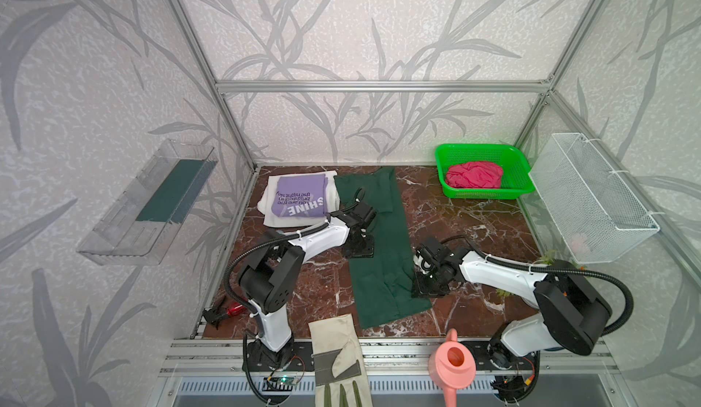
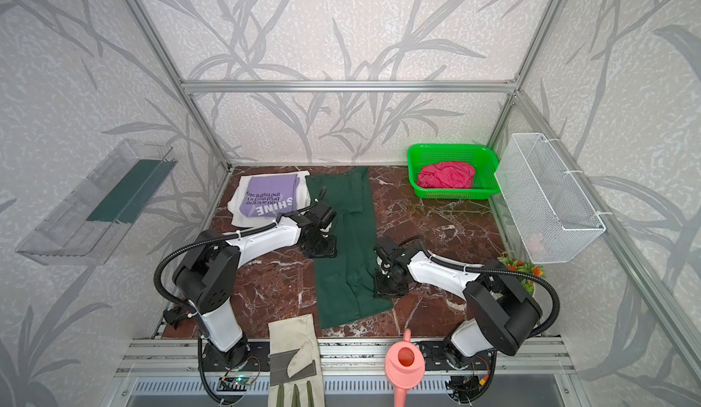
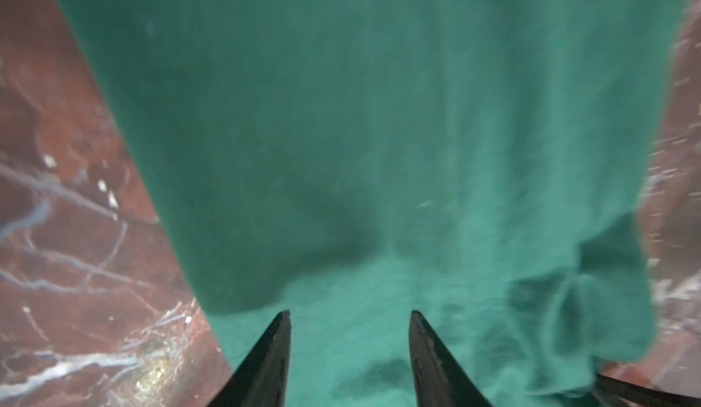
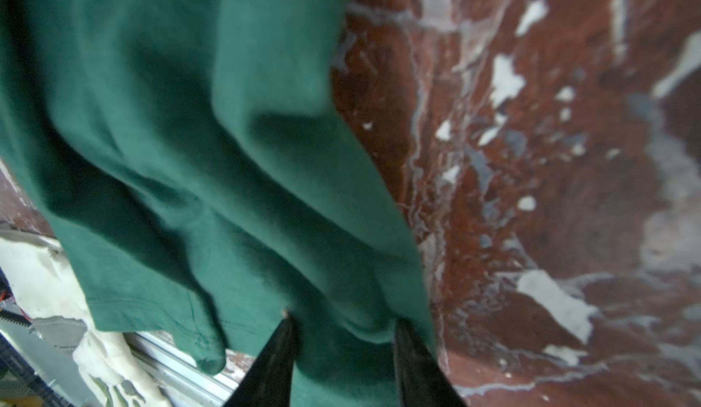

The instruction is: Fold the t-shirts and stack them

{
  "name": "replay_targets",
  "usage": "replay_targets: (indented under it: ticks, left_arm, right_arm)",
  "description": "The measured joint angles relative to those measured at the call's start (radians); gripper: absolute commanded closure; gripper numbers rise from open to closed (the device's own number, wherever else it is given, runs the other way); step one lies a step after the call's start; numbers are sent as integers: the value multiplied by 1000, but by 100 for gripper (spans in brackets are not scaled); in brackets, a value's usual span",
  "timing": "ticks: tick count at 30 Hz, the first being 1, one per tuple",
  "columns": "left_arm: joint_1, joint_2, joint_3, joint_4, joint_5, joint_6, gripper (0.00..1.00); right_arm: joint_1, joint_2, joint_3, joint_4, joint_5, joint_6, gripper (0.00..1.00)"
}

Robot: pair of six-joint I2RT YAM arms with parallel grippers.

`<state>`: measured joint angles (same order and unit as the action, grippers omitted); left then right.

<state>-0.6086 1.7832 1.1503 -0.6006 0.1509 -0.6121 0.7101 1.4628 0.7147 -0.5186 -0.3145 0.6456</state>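
Observation:
I should use my left gripper to straighten the t-shirt at the sleeve (image 1: pixel 379 201) before I take the hem, because the dark green t-shirt's hem (image 1: pixel 398 317) is slanted and its edge is bunched up.
The dark green t-shirt (image 1: pixel 379 291) (image 2: pixel 341 283) lies as a long strip from the back of the marble table to its front. My left gripper (image 1: pixel 359 250) (image 3: pixel 351 314) is down at its left edge, open, with flat green cloth (image 3: pixel 379 120) under the fingers. At the strip's right edge my right gripper (image 1: pixel 426 287) (image 4: pixel 343 319) is open, a fold of the green cloth (image 4: pixel 189 158) bulging between its fingers. The folded lilac "SHINE" t-shirt (image 1: pixel 299 196) rests on the white t-shirt (image 1: pixel 265 206) at back left. The crumpled pink-red t-shirt (image 1: pixel 474 175) lies in a green basket (image 1: pixel 478 147).
A beige work glove (image 1: pixel 335 348) and a pink watering can (image 1: pixel 453 363) sit at the front edge. On the right wall hangs a white wire basket (image 1: pixel 591 196), with a small plant (image 2: pixel 519 268) below it. A clear shelf (image 1: pixel 148 204) is on the left wall.

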Motion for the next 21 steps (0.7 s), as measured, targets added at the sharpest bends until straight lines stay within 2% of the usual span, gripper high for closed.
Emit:
replay_targets:
  ticks: [6, 14, 18, 21]
  left_arm:
    - [-32, -85, -51, 17, -46, -46, 49]
    - [-50, -187, -111, 26, -91, -73, 48]
    - [-50, -181, -80, 5, -144, -68, 47]
    - [-44, -109, 31, -27, -186, -37, 44]
  right_arm:
    - [44, -84, -81, 51, 2, 61, 57]
    - [137, -173, -134, 1, 12, 168, 57]
    - [146, -235, -117, -90, 64, 182, 55]
    - [134, -264, -51, -134, 114, 169, 54]
